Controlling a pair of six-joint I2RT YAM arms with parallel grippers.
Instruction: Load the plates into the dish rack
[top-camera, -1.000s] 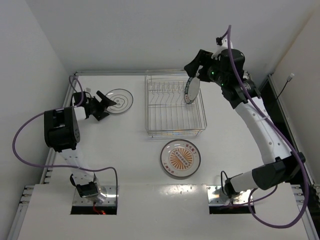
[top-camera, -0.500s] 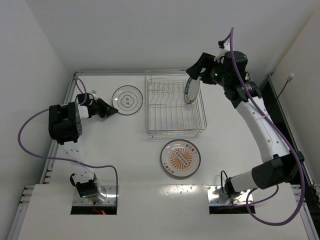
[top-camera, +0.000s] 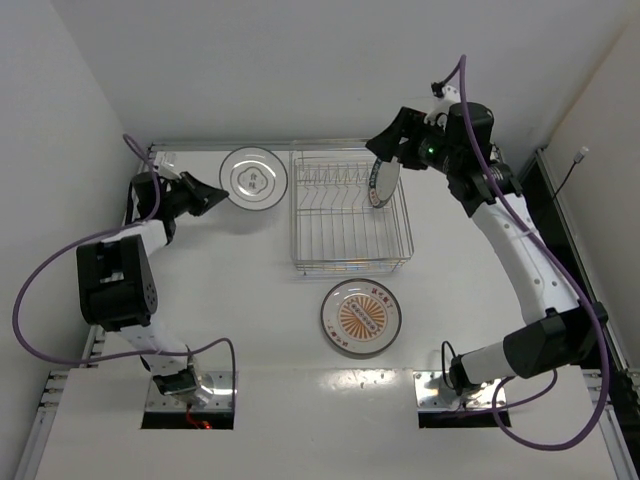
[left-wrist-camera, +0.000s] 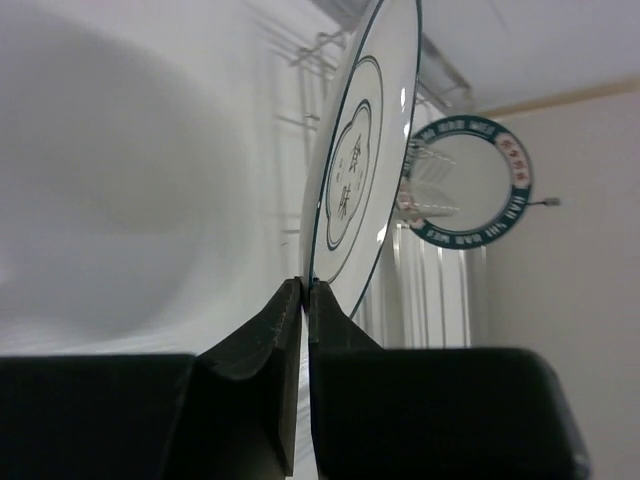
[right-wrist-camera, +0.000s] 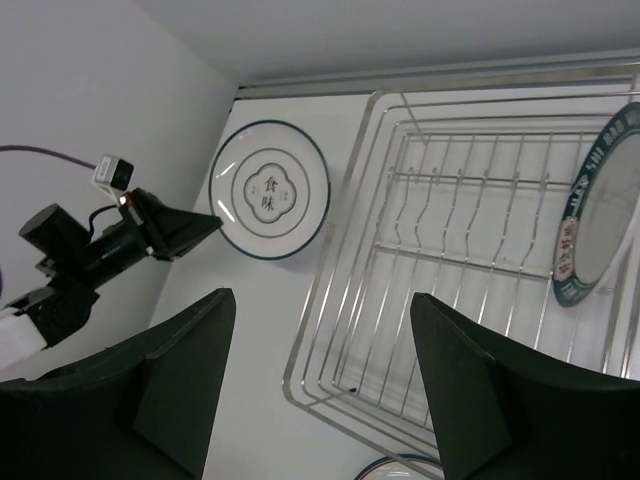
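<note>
Next, my right gripper takes the white plate's free rim (top-camera: 285, 183) first, since my left gripper holds the white plate far from the slots (top-camera: 361, 177) beside the standing plate.
My left gripper (top-camera: 207, 192) is shut on the rim of the white plate with grey rings (top-camera: 253, 177), which it holds off the table, left of the dish rack (top-camera: 350, 262). The left wrist view shows this plate (left-wrist-camera: 362, 170) edge-on, its rim pinched at the fingertips (left-wrist-camera: 305, 287). The plate with the dark patterned rim (top-camera: 381, 181) stands upright among the prongs at the rack's far right. My right gripper (top-camera: 386, 143) hovers open high above it, holding nothing. The orange sunburst plate (top-camera: 361, 317) lies flat in front of the rack.
White walls close in on the left and behind. A metal rail (top-camera: 220, 146) runs along the table's far edge. In the right wrist view, the rack (right-wrist-camera: 450, 240) lies below with its left prong slots free, and the ringed plate (right-wrist-camera: 270, 190) shows beside its corner.
My left gripper closed on the ringed plate's rim, then lifted it and carried it back and to the right, toward the rack. The right gripper drew slightly up from the patterned plate.
</note>
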